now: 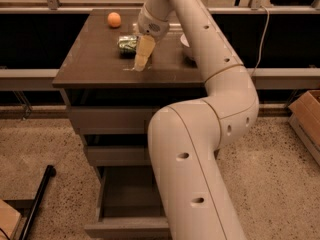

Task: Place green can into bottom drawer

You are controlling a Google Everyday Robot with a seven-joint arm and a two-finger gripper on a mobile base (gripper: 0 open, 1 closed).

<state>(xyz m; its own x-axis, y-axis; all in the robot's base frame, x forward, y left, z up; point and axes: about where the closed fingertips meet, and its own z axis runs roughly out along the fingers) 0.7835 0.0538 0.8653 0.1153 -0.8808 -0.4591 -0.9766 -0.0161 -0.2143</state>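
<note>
The green can (127,46) is lying on its side and has one end (137,48) next to my gripper. The green can will poke out to the side when I carry it.
The green can (127,44) lies on its side on the brown cabinet top (90,59), towards the back middle. My gripper (142,60) points down at the cabinet top just right of and in front of the can, close to it. The can is not lifted. The bottom drawer (125,228) is pulled open below the two shut drawers, and its dark inside (125,194) holds nothing that shows. My arm hides the drawer's right part.
An orange ball (114,19) sits at the back left of the top. A white bowl (184,40) is mostly hidden behind my arm. A black pole (39,199) lies on the floor at left, and a cardboard box (306,115) stands at right.
</note>
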